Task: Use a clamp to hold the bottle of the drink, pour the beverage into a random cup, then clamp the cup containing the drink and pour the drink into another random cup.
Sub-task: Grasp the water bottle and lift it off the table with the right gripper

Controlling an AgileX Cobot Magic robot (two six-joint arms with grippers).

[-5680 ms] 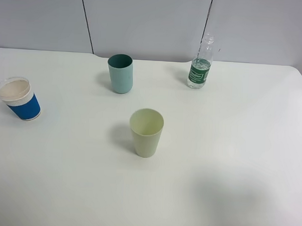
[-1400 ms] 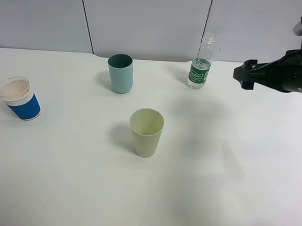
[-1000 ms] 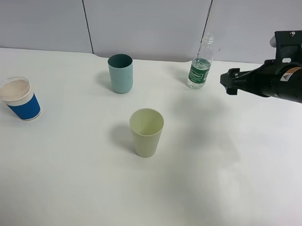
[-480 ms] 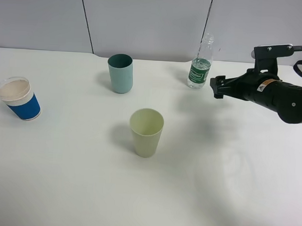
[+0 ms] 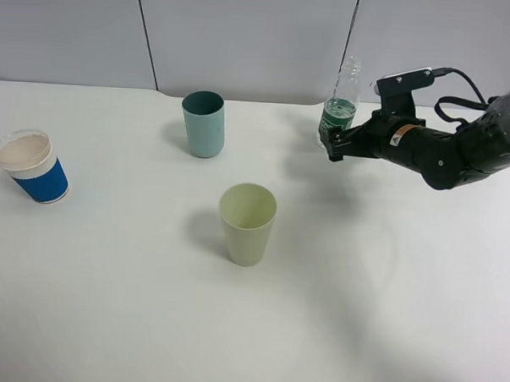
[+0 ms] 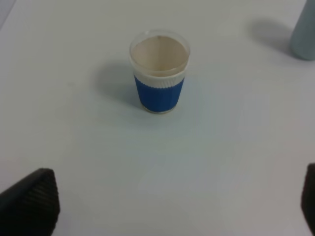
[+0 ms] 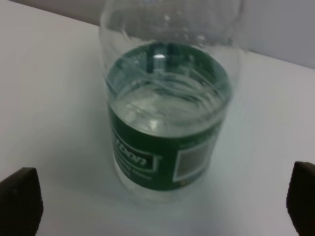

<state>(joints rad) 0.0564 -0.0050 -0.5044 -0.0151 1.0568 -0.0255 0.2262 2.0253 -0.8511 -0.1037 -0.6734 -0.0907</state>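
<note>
I expect the bottle of the drink (image 5: pixel 340 100) to pour only when I tilt it steeply, because the liquid's surface (image 7: pixel 170 105) is low, within the green label.
The bottle of the drink (image 5: pixel 342 98) stands uncapped at the back of the table, clear with a green label, partly filled with clear liquid. My right gripper (image 5: pixel 332 147) has come in from the right and is open at the bottle's base. In the right wrist view the bottle (image 7: pixel 170 123) fills the space ahead, between the two wide-apart fingertips (image 7: pixel 19 206). The teal cup (image 5: pixel 204 124) stands to the bottle's left. The blue-and-white cup (image 5: pixel 32 166) sits at the far left. It also shows in front of my open left gripper (image 6: pixel 170 206), where it is the blue-and-white cup (image 6: pixel 159 73).
A pale yellow-green tumbler (image 5: pixel 248 224) stands near the middle of the white table (image 5: pixel 386 298). Grey wall panels (image 5: pixel 245 38) rise behind the table's far edge. The teal cup's side (image 6: pixel 304 29) shows at the edge of the left wrist view.
My right arm has swept in from the right edge toward the left and reached the bottle with its fingers still open. The cups and the bottle have not moved.
</note>
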